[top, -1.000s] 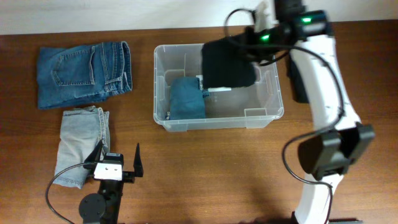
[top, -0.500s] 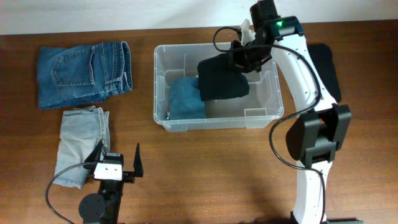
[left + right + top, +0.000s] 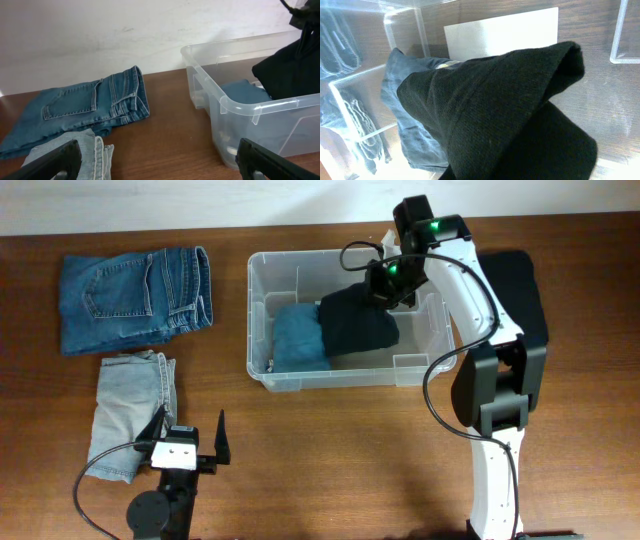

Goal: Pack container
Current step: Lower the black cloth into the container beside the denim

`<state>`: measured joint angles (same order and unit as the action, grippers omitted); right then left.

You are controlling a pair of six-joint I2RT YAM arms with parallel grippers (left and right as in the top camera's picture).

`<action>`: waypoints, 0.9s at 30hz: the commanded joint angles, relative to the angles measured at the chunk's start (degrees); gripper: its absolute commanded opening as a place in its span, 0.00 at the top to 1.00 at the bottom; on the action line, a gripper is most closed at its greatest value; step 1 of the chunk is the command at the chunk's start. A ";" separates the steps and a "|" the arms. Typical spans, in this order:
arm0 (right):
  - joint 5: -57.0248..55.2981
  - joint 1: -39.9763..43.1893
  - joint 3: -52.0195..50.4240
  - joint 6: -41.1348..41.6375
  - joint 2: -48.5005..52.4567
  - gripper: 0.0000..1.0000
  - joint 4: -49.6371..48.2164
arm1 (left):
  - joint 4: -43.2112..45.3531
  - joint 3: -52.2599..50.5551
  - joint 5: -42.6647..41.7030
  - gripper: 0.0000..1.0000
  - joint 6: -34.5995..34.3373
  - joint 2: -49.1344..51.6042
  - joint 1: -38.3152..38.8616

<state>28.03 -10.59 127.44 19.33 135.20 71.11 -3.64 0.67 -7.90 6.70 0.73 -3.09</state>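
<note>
The black garment (image 3: 352,322) hangs crooked beside the blue garment. My right gripper should put it down in the bin and then straighten the black garment's outer edge (image 3: 393,332).
The container (image 3: 253,320) is a clear plastic bin at the table's back centre, with a white label (image 3: 500,30) on its base. A folded blue garment (image 3: 298,338) lies in its left half. My right gripper (image 3: 386,278) reaches down into the bin, shut on a black garment (image 3: 358,325) that hangs beside and partly over the blue one. The black cloth (image 3: 510,115) hides the fingers in the right wrist view. My left gripper (image 3: 190,430) is open and empty, held up above the table at the front left. The bin's rim (image 3: 240,102) shows in the left wrist view.
Folded dark blue jeans (image 3: 135,295) lie at the back left, and folded light jeans (image 3: 130,410) lie in front of them, next to my left gripper. Another black garment (image 3: 520,290) lies on the table right of the bin, under my right arm.
My right gripper has moved down with the black garment, bringing it from above the bin's right side into the bin beside the blue garment. The left arm has not moved.
</note>
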 commanded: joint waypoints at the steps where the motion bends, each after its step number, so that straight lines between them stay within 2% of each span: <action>1: -0.24 0.04 -0.59 0.17 1.70 0.95 -0.07 | -0.31 -0.15 0.39 0.01 0.72 -0.33 -0.44; 14: -0.22 0.00 -0.92 0.17 5.18 0.95 -1.53 | -0.28 -0.15 0.39 0.01 0.72 -0.33 -0.44; 15: -0.24 -0.02 -0.92 0.17 5.18 0.91 -1.60 | -0.31 -0.15 0.39 0.01 0.70 -0.33 -0.44; 18: -0.33 -0.02 -0.92 0.15 5.18 0.77 -1.51 | -0.28 -0.15 0.39 0.01 0.72 -0.33 -0.44; 20: -1.20 -0.02 -0.92 0.17 5.18 0.56 -1.49 | -0.31 -0.15 0.39 0.01 0.70 -0.33 -0.44; 23: -3.50 -0.02 -0.92 0.11 5.18 0.12 -1.27 | -0.28 -0.15 0.39 0.00 0.70 -0.33 -0.44; 25: -4.39 0.00 -0.92 -0.48 5.18 0.05 -1.11 | -0.28 -0.15 0.39 0.01 0.72 -0.33 -0.44; 27: -5.42 0.00 -0.90 -0.48 5.18 0.03 -0.90 | -0.31 -0.15 0.39 0.01 0.72 -0.33 -0.44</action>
<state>25.26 -10.59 127.11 19.25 139.83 69.97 -3.64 0.67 -7.90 6.68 0.73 -3.09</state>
